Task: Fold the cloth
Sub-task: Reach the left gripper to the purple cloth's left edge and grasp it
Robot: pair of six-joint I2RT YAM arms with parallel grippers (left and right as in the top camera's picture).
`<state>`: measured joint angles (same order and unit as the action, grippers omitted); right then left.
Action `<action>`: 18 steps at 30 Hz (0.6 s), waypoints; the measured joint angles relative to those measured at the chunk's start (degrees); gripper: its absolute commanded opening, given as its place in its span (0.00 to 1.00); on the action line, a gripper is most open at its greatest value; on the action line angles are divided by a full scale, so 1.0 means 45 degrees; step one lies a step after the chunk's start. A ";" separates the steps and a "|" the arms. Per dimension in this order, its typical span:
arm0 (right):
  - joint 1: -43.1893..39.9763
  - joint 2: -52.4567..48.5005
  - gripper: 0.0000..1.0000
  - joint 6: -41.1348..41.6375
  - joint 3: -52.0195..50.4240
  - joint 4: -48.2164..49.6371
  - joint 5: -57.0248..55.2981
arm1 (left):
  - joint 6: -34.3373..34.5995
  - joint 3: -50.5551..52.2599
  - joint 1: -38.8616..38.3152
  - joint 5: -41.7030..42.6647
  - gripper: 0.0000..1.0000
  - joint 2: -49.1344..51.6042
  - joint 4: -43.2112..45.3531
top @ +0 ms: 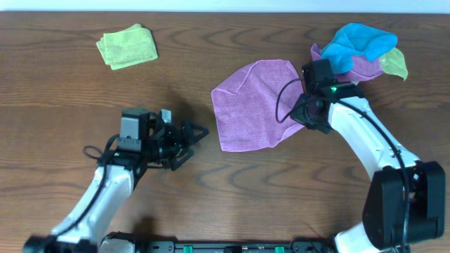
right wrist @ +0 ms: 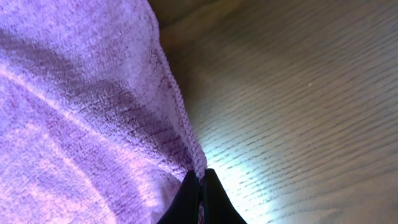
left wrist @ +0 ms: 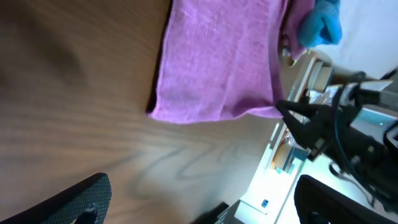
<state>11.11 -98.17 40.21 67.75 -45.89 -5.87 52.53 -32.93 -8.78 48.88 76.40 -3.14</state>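
Note:
I expect the orchid cloth (left wrist: 214,65) to sag between my grippers when I lift it to fold, because the cloth's near edge (left wrist: 239,116) dips limply next to my right gripper.
The orchid cloth (top: 252,102) lies spread on the wooden table right of centre, its right side lifted and slightly creased. My right gripper (top: 298,117) is shut on the cloth's right edge; the right wrist view shows the two black fingertips (right wrist: 203,180) pinching the hem of the cloth (right wrist: 74,112) just above the wood. My left gripper (top: 197,133) is open and empty, left of the cloth and apart from it. In the left wrist view the cloth (left wrist: 217,59) lies ahead, with both finger pads (left wrist: 199,202) wide apart.
A light-green folded cloth (top: 127,46) lies at the back left. A bright-blue cloth (top: 358,42) bunched with a purple one (top: 362,67) and a yellow-green piece (top: 395,63) sits at the back right, close behind my right arm.

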 measured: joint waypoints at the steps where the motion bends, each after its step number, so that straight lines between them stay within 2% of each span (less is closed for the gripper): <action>1: 0.0000 0.0000 0.01 0.0000 0.0000 0.0000 0.0024 | 0.0000 0.0000 -0.0029 -0.0005 0.95 0.0287 0.0253; 18: 0.0000 0.0000 0.01 0.0000 0.0000 0.0010 0.0335 | 0.0597 -0.0005 -0.1695 -0.1530 0.95 0.3361 0.4036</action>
<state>11.11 -98.17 40.21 67.75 -45.84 -4.36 55.22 -32.95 -16.40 42.00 91.53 15.03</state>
